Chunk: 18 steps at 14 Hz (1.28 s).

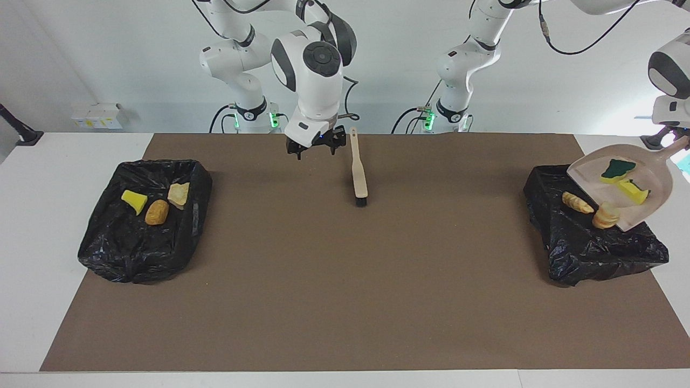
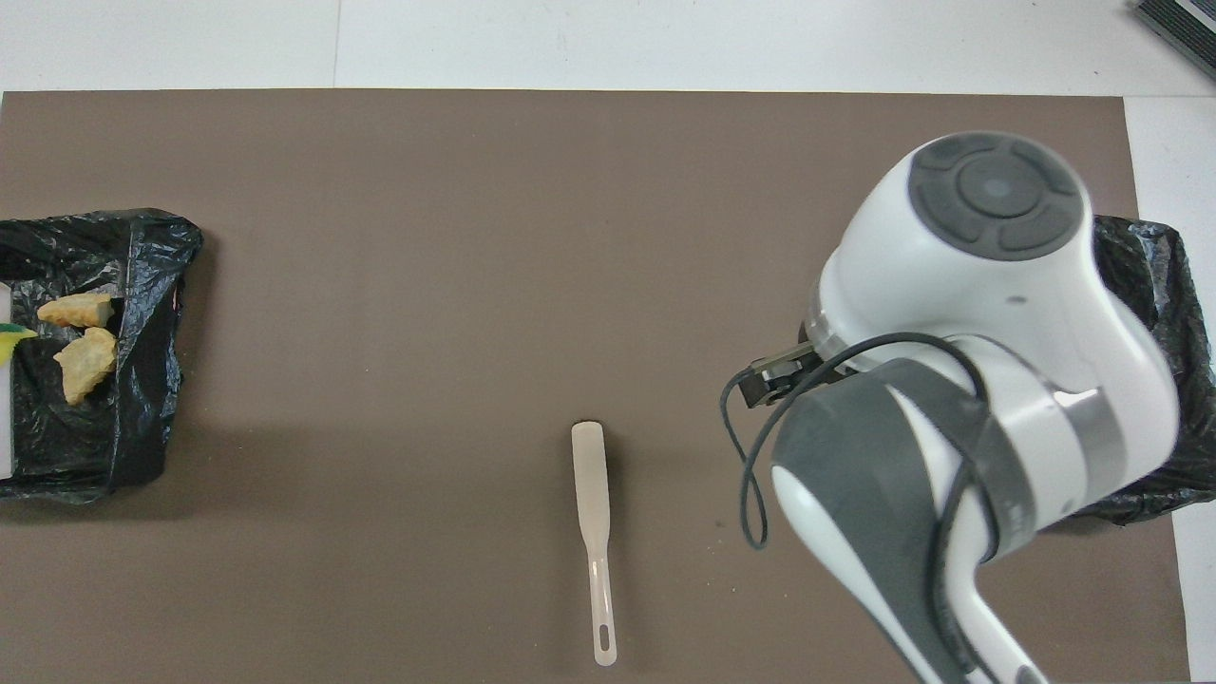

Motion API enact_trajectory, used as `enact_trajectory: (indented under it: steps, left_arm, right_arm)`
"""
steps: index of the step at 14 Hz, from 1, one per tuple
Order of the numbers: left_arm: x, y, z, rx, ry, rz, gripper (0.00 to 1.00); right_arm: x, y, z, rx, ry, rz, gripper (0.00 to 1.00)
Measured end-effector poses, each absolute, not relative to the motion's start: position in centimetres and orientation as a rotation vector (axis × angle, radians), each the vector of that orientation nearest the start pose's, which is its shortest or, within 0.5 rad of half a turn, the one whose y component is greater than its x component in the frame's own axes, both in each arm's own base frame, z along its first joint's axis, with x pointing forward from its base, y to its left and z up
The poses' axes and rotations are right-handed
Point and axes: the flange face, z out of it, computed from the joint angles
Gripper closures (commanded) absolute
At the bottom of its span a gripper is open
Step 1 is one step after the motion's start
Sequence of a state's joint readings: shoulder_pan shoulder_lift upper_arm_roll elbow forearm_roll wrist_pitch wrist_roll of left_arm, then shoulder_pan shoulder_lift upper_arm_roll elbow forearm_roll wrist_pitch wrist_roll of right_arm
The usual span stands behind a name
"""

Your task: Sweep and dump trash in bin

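Note:
I should pull my left gripper back and tip the tilted dustpan steeper over the black-lined bin [image 1: 574, 249], as the green-layered sponge wedge and yellow wedge [image 1: 625, 180] still lie inside.
My left gripper [image 1: 670, 143] is shut on the handle of the beige dustpan [image 1: 649, 202] and holds it tilted over the black-lined bin [image 1: 593, 248] at the left arm's end. A green-layered sponge wedge [image 1: 618, 169] and a yellow wedge [image 1: 633, 191] lie in the pan. Two bread-like chunks [image 1: 577, 202] [image 1: 606, 216] are at the pan's lip over the bin; they also show in the overhead view [image 2: 78, 309] [image 2: 87, 366]. My right gripper [image 1: 314, 150] is open and empty, raised over the mat beside the brush's handle. The brush [image 1: 359, 172] [image 2: 594, 532] lies flat on the mat, bristles away from the robots.
A second black-lined bin [image 1: 108, 242] at the right arm's end holds a yellow wedge [image 1: 135, 201], an orange-tan chunk [image 1: 157, 212] and a pale chunk [image 1: 179, 194]. The right arm hides most of this bin [image 2: 1159, 285] in the overhead view. The brown mat [image 1: 345, 280] covers the table's middle.

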<state>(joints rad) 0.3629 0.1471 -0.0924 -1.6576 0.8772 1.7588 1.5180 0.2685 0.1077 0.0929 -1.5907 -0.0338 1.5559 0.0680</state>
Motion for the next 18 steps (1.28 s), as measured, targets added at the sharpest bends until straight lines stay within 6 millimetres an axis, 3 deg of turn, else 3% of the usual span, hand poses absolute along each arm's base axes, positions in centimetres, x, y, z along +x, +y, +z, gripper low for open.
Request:
enact_trajectory:
  steps: [5, 8, 10, 13, 14, 18]
  left_arm:
    - [58.3, 20.5, 55.7, -1.681, 1.695, 0.984, 1.0]
    - [58.6, 20.2, 59.4, -1.587, 1.764, 0.991, 1.0]
    - [59.3, 18.2, 60.7, -1.521, 1.793, 0.988, 1.0]
    - [60.4, 13.2, 61.4, -1.376, 1.781, 1.05, 1.0]
    - [60.5, 12.5, 61.4, -1.35, 1.772, 1.067, 1.0]
    - [60.6, 12.6, 58.5, -1.361, 1.676, 1.103, 1.0]
  right_arm:
    - [57.0, 11.0, 58.3, -3.181, -0.225, 0.12, 0.0]
    - [58.0, 5.1, 60.0, -3.188, -0.057, 0.066, 0.0]
    - [58.2, 1.6, 60.2, -3.187, 0.04, 0.061, 0.0]
    - [57.7, -0.6, 61.0, -3.179, 0.15, 0.042, 0.0]
    - [57.3, -0.8, 61.4, -3.173, 0.168, 0.033, 0.0]
    - [55.9, -0.7, 62.0, -3.132, 0.182, 0.031, 0.0]
